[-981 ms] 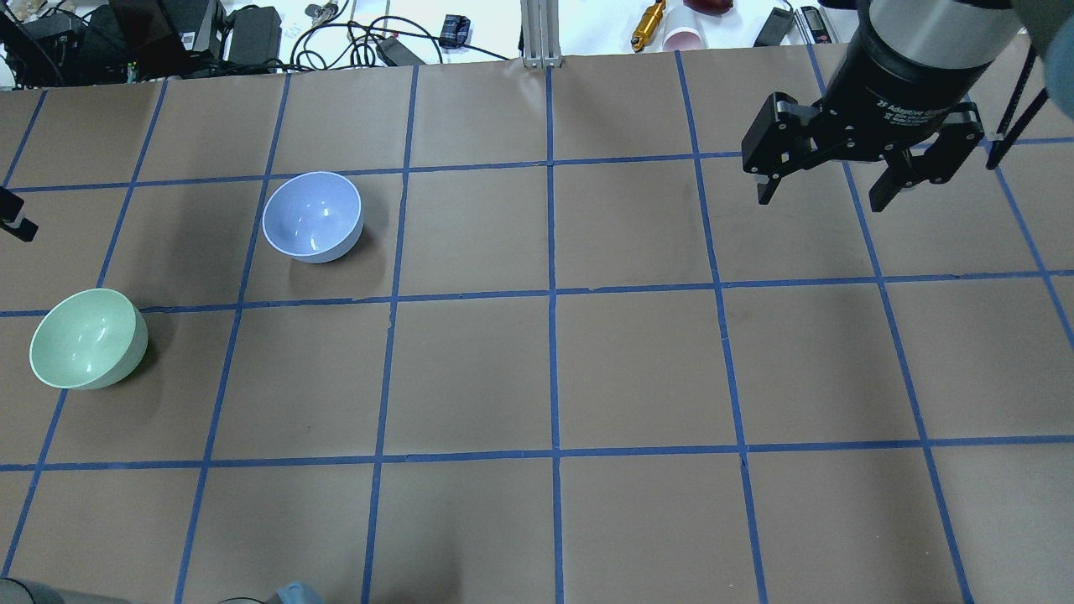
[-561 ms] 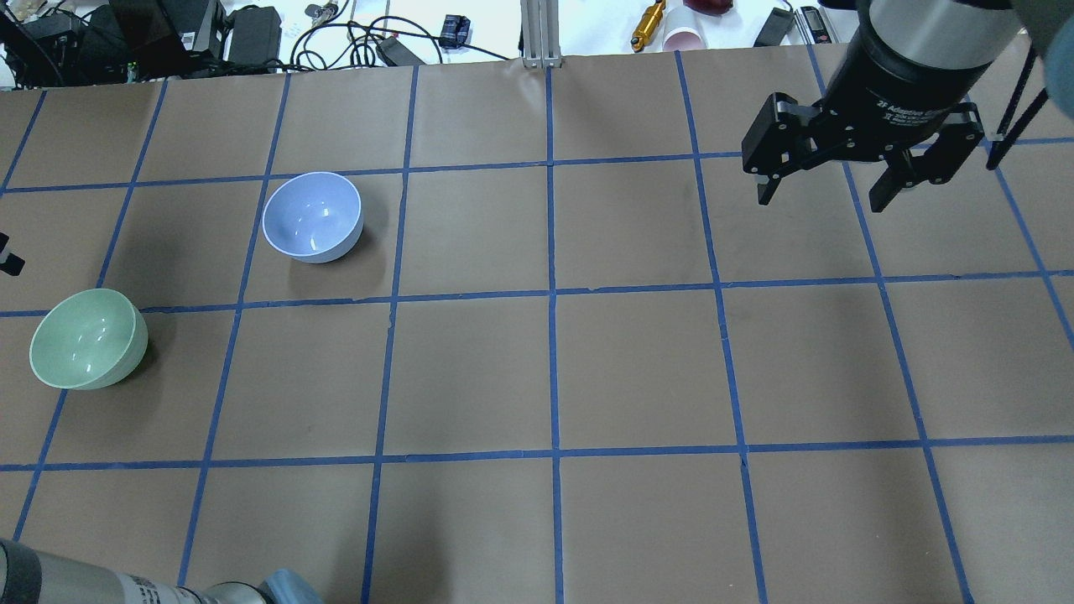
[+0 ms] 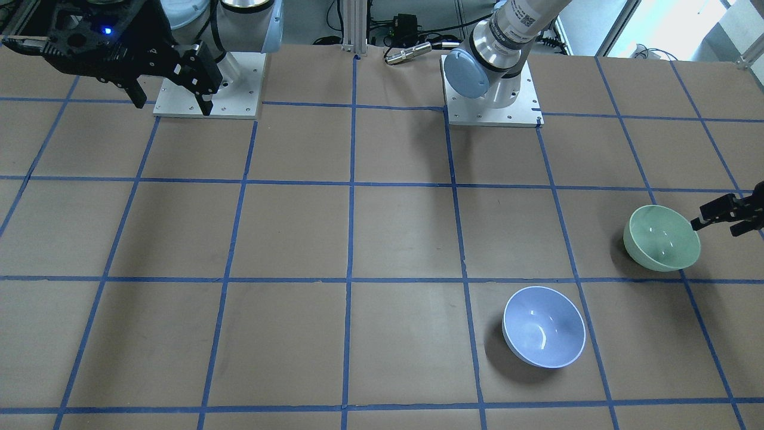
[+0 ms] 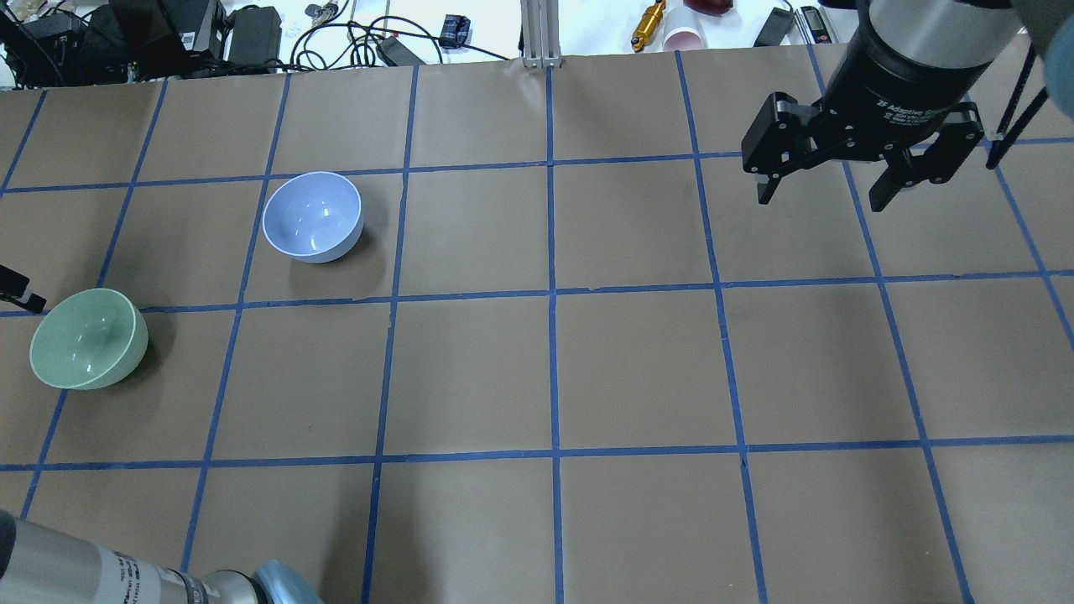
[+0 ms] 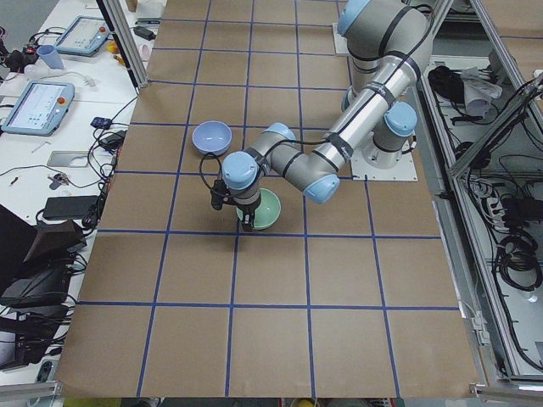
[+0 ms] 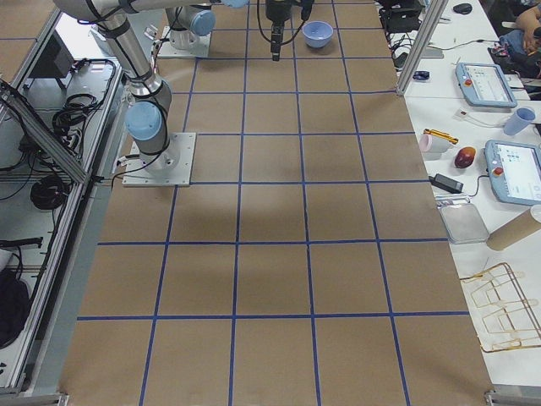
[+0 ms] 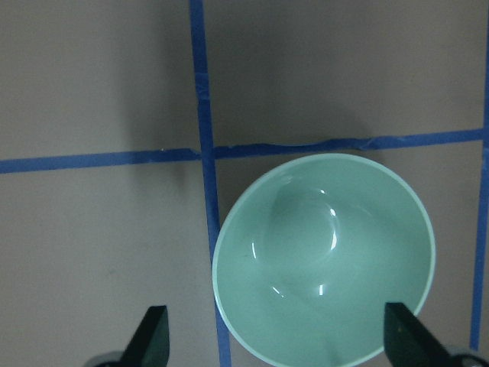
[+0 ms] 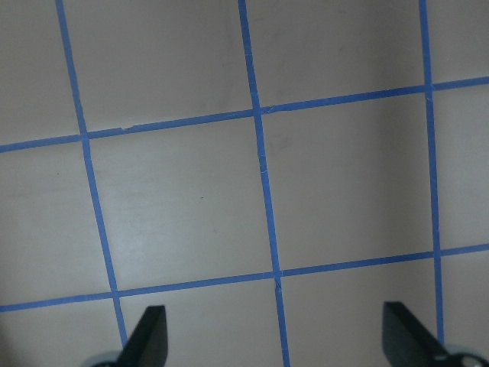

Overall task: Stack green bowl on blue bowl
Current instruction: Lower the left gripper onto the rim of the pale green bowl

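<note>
The blue bowl's empty hollow [image 3: 544,326] has the same shape as the green bowl [image 3: 662,239]. The green bowl will sit deep inside the blue bowl when I lower it, with the two bowls' rims almost meeting.
The green bowl [image 4: 88,339] stands upright at the table's far left; it also shows in the front view [image 3: 661,237] and fills the left wrist view [image 7: 325,256]. The blue bowl [image 4: 312,216] stands upright and empty about one grid square away from it [image 3: 544,326]. My left gripper [image 3: 729,216] is open and empty, hovering by the green bowl's outer rim; in the wrist view [image 7: 276,344] its fingertips [image 7: 153,336] straddle the bowl's left rim, the right one over the bowl. Only one fingertip [image 4: 21,289] shows overhead. My right gripper [image 4: 822,197] is open and empty, high over the table's right back part.
The table is brown paper with a blue tape grid [image 4: 551,294]. Cables, chargers and small tools [image 4: 252,33] lie beyond the back edge. The two arm bases [image 3: 492,89] stand at the robot's side. My left arm's elbow [image 4: 126,579] crosses the near left corner.
My left gripper has moved toward the green bowl and now stands beside its rim. My left arm's elbow has come into the overhead view's lower left. The right arm has barely moved.
</note>
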You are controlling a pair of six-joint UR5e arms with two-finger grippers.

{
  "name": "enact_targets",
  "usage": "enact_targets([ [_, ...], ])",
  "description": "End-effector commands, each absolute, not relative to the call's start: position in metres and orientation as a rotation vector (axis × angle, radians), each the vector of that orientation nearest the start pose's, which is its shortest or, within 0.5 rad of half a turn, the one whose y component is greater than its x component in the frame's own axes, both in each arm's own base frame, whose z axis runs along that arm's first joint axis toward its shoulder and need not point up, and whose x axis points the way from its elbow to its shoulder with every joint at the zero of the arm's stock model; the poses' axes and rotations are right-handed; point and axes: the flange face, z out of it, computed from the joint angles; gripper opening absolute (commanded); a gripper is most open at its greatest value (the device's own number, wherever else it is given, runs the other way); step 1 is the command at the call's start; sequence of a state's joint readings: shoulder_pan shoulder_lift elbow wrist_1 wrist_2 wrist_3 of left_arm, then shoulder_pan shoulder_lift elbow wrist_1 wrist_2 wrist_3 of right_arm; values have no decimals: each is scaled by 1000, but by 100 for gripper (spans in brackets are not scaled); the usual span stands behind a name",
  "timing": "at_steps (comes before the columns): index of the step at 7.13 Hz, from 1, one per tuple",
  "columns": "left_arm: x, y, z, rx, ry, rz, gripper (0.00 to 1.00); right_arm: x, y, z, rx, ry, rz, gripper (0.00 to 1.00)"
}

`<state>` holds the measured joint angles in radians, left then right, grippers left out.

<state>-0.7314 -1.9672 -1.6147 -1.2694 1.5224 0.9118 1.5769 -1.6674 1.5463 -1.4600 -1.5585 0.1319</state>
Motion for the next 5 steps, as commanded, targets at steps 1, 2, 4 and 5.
enact_targets([
  [1, 370, -498, 241, 140, 3285, 87, 100, 137, -448, 534, 196, 3121, -15, 100],
  [2, 371, -499, 230, 143, 3290, 91, 100, 137, -448, 534, 197, 3123, -11, 100],
  [4, 370, -498, 201, 185, 3280, 72, 100, 137, -448, 534, 197, 3123, -13, 100],
  [5, 369, -496, 194, 228, 3272, 65, 100, 137, -448, 534, 197, 3123, -11, 100],
])
